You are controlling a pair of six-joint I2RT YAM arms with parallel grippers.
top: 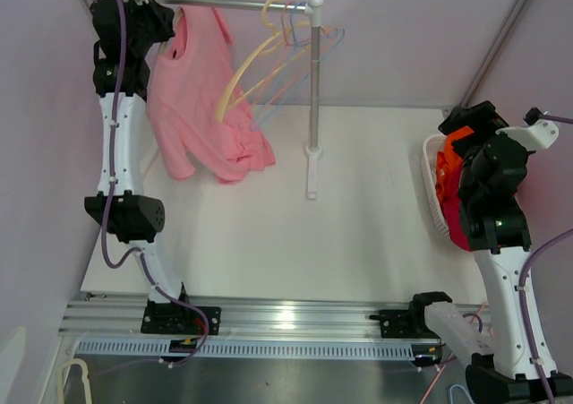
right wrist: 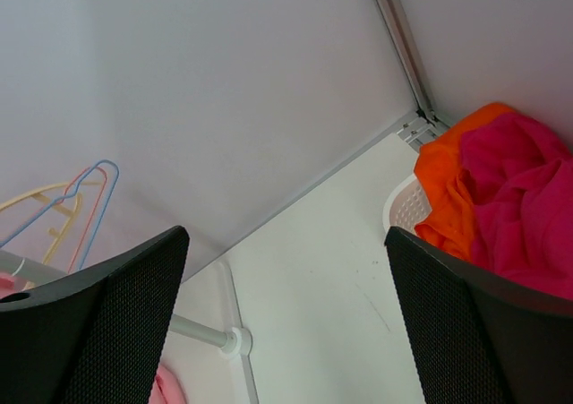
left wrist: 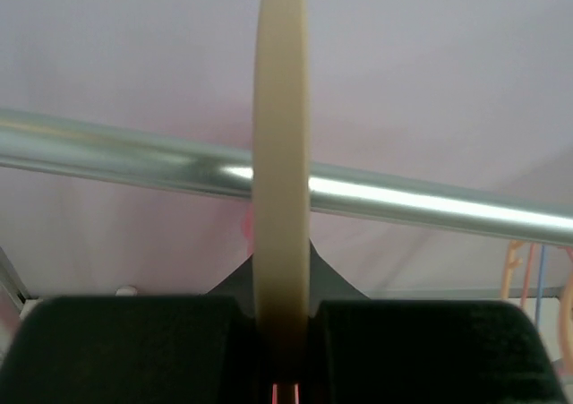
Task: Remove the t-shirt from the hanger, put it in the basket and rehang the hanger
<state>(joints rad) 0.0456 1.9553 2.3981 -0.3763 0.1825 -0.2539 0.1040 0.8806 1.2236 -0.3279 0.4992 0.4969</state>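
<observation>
I keep moving my open right gripper to the pink t-shirt's lower end (top: 179, 164), hanging free while my left gripper holds the cream hanger hook (left wrist: 281, 108), and then close it.
A pink t-shirt (top: 192, 108) hangs from the left end of a silver rail (top: 242, 3), its lower part bunched on the table. My left gripper (top: 166, 23) is up at the rail, above the shirt's collar. In the left wrist view this gripper (left wrist: 282, 310) is shut on the cream hanger hook (left wrist: 281, 153), which loops over the rail (left wrist: 430, 202). The hanger's body is hidden under the shirt. My right gripper (top: 467, 122) is open and empty over the basket at the right; in the right wrist view (right wrist: 286, 332) its jaws stand wide apart.
Several empty hangers (top: 286, 28), cream, blue and pink, hang near the rail's right end by the upright post (top: 314, 81); they also show in the right wrist view (right wrist: 72, 202). A white basket (top: 431, 180) holds orange (right wrist: 457, 180) and magenta clothes (right wrist: 528, 198).
</observation>
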